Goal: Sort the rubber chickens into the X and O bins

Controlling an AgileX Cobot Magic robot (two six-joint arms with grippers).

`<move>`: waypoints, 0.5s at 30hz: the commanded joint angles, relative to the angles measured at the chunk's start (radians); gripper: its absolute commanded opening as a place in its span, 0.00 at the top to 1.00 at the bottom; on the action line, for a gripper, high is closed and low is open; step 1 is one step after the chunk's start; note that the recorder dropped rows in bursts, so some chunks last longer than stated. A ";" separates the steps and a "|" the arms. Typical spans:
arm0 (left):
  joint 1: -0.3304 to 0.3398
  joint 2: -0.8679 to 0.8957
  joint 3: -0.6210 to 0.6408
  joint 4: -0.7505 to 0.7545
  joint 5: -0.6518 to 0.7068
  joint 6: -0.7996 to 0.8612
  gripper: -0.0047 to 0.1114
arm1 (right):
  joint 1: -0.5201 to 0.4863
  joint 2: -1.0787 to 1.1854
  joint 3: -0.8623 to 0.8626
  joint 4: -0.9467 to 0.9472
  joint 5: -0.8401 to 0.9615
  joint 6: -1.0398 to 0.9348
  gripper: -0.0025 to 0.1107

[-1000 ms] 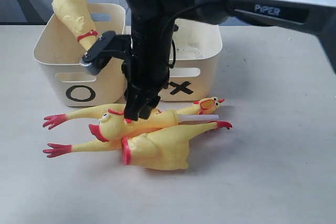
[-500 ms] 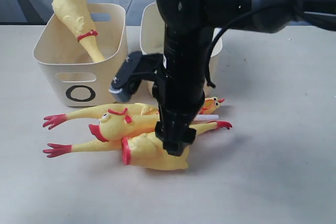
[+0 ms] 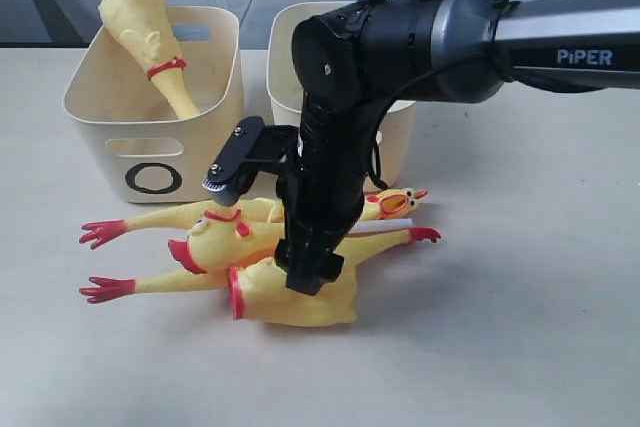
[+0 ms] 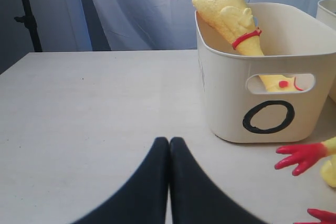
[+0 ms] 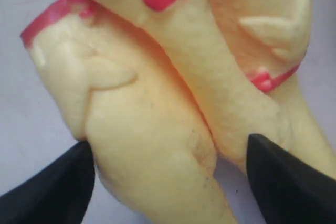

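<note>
I expect the large chicken's body [image 3: 297, 297] to come up alone when I lift it and leave a head behind, because the body ends at its red collar [image 3: 236, 293].
Three rubber chickens lie stacked on the table in front of the bins: a large one [image 3: 290, 297] in front, a middle one [image 3: 225, 242], and a back one [image 3: 395, 203] with its open beak to the right. A fourth chicken [image 3: 145, 32] stands feet-up in the O bin [image 3: 150, 142]. My arm hides most of the X bin [image 3: 400, 132], including its mark. My right gripper [image 3: 310, 272] is down over the large chicken [image 5: 152, 140], open, with a finger on each side of its body [image 5: 170, 182]. The left gripper [image 4: 169, 142] is shut on nothing, well above bare table left of the O bin [image 4: 231, 103].
Red chicken feet [image 3: 105, 232] stick out to the left of the pile, and they also show in the left wrist view as red feet [image 4: 302, 156]. A grey curtain hangs behind the bins. Open tabletop lies to the right and in front of the pile.
The right arm has swung right and come down, from above the middle chicken to straddling the large front chicken. The chickens have barely shifted.
</note>
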State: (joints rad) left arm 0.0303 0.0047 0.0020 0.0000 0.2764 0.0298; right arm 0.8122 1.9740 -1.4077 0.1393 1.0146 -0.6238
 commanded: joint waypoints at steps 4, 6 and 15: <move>-0.005 -0.005 -0.002 -0.007 -0.007 -0.003 0.96 | 0.012 0.125 0.008 0.112 0.206 -0.005 0.54; -0.005 -0.005 -0.002 -0.007 -0.007 -0.003 0.96 | 0.017 0.148 0.008 0.103 0.206 -0.005 0.75; -0.005 -0.005 -0.002 -0.007 -0.007 -0.003 0.96 | 0.018 -0.056 -0.039 0.112 0.206 0.024 0.99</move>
State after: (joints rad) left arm 0.0303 0.0047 0.0020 0.0000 0.2764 0.0298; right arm 0.8282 2.0007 -1.4217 0.2206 1.2037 -0.6114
